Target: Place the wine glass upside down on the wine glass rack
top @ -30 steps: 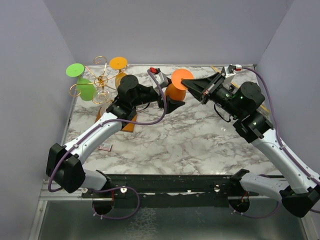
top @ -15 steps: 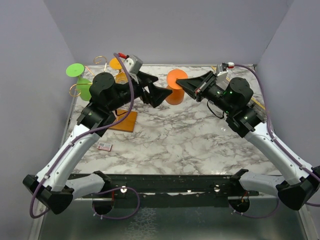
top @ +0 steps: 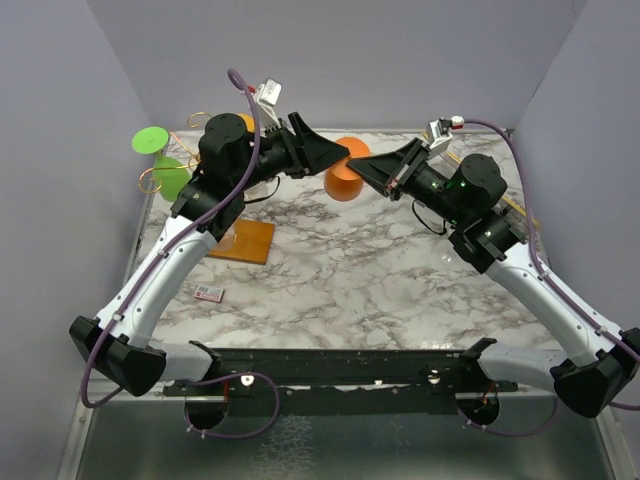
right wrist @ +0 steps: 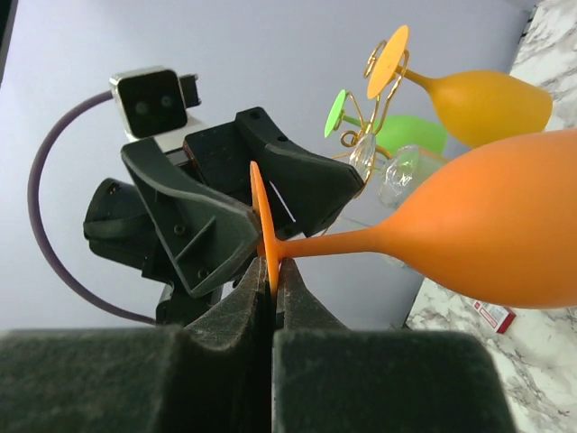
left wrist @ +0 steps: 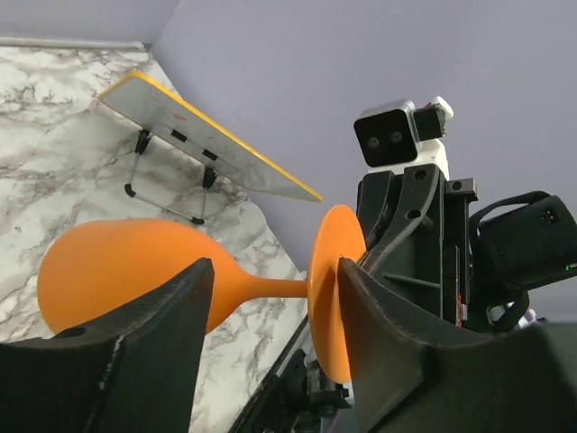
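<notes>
The foot disc [top: 354, 146] is in my right gripper, far from the rack, so my left gripper should take the disc and bring the orange wine glass to the rack.
The orange wine glass [top: 343, 181] hangs upside down above the table's back middle, bowl to the left in the left wrist view [left wrist: 117, 269]. My right gripper [top: 354, 166] is shut on the rim of its foot disc [right wrist: 263, 225]. My left gripper [top: 333, 160] is open, its fingers [left wrist: 135, 361] on either side of the stem and foot, one close against the disc. The wine glass rack [top: 247, 240] stands back left, mostly hidden behind my left arm; its gold wire [right wrist: 366, 133] shows in the right wrist view.
A green glass [top: 170, 180] and a yellow glass [right wrist: 478, 104] hang on the rack, with clear glasses [right wrist: 397, 176] beside them. A yellow-edged board on a wire stand [left wrist: 203, 140] is at the back right. A small card [top: 209, 293] lies front left.
My left arm has risen and swung back, bringing its open fingers around the glass's stem. My right gripper has carried the glass slightly left and down.
</notes>
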Controlling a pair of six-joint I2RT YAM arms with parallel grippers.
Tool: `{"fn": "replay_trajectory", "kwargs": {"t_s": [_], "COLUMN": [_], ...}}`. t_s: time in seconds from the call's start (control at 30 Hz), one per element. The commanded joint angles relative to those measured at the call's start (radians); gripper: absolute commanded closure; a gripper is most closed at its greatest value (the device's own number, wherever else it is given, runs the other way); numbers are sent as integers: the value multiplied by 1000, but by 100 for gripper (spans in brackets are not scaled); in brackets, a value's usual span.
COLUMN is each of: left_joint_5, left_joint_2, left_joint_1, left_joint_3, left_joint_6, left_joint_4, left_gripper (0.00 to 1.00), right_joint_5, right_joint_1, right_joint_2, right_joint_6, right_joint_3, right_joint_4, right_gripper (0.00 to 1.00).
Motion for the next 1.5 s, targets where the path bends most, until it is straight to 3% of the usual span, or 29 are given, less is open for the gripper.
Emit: {"fn": "replay_trajectory", "kwargs": {"t_s": [0.0, 0.23, 0.33, 0.4, 0.57, 0.7, 0.97, 1.47], "left_joint_5": [71, 129, 168, 195, 282, 363, 477, 507], "left_joint_2": [6, 1, 0, 6, 44, 108, 250, 420], "left_joint_1": [12, 52, 63, 74, 117, 186, 389, 796], "left_joint_3": [40, 52, 50, 64, 142, 261, 446, 552], "left_joint_6": [-90, -109, -125, -135, -182, -213, -354, -514], "left_joint_4": [23, 47, 84, 103, 142, 150, 258, 448], "left_gripper": [48, 100, 100, 100, 100, 100, 100, 100], "right_joint_5": [-87, -64, -52, -44, -3, 63, 186, 228], "right_joint_1": [-2, -2, -2, -2, -2, -2, -2, -2], "right_joint_2": [20, -1, -3, -2, -10, -45, -127, -177], "right_joint_6": [-47, -97, -116, -129, -163, -193, -251, -297], "right_joint_3": [25, 25, 41, 53, 68, 42, -6, -40], "right_joint_4": [65, 41, 22, 10, -17, -21, -74, -110], "right_gripper": [99, 99, 97, 88, 44, 28, 24, 25]}}
